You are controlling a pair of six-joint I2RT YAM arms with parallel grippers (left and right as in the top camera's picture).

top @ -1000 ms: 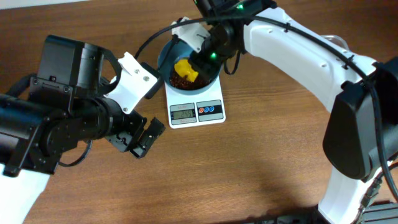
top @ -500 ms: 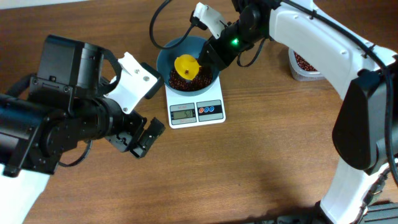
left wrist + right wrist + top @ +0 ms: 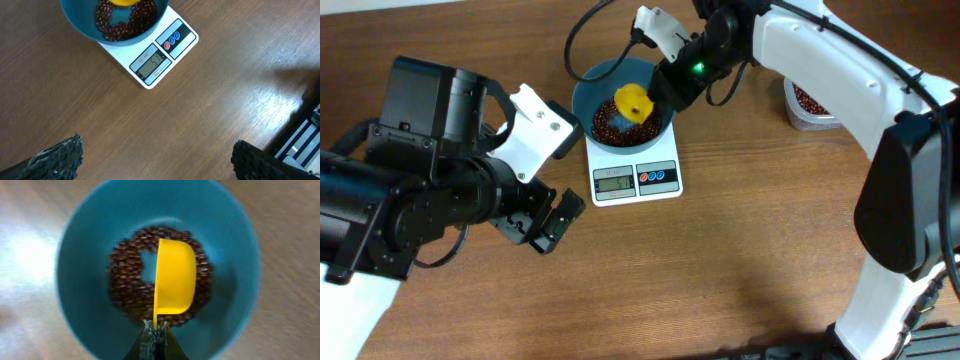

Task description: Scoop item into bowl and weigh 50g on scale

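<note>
The scale's display [image 3: 151, 65] shows more than 50g. Next, my right gripper puts the yellow scoop down into the beans in the teal bowl [image 3: 607, 130] and takes a few out.
The teal bowl [image 3: 588, 92] stands on the white scale [image 3: 665, 185] and holds a ring of red-brown beans [image 3: 610, 122]. My right gripper [image 3: 660, 88] is shut on the handle of a yellow scoop [image 3: 634, 101], held tipped on its side over the beans. In the right wrist view the scoop [image 3: 175, 277] hangs above the beans [image 3: 125, 280] inside the bowl [image 3: 80, 240], gripped at my fingertips [image 3: 156, 332]. My left gripper [image 3: 548, 222] is open and empty, high above the table left of the scale. The left wrist view shows the bowl [image 3: 80, 25], the beans [image 3: 120, 25], the scale [image 3: 177, 45] and my fingers [image 3: 157, 160].
A clear tub [image 3: 810, 105] with more beans stands at the right behind my right arm. The scale's display [image 3: 151, 65] is lit, its digits showing a number in the fifties. Dark equipment [image 3: 305, 135] sits at the table's edge.
My right gripper shifted slightly, keeping the scoop over the bowl. The left arm has not moved.
</note>
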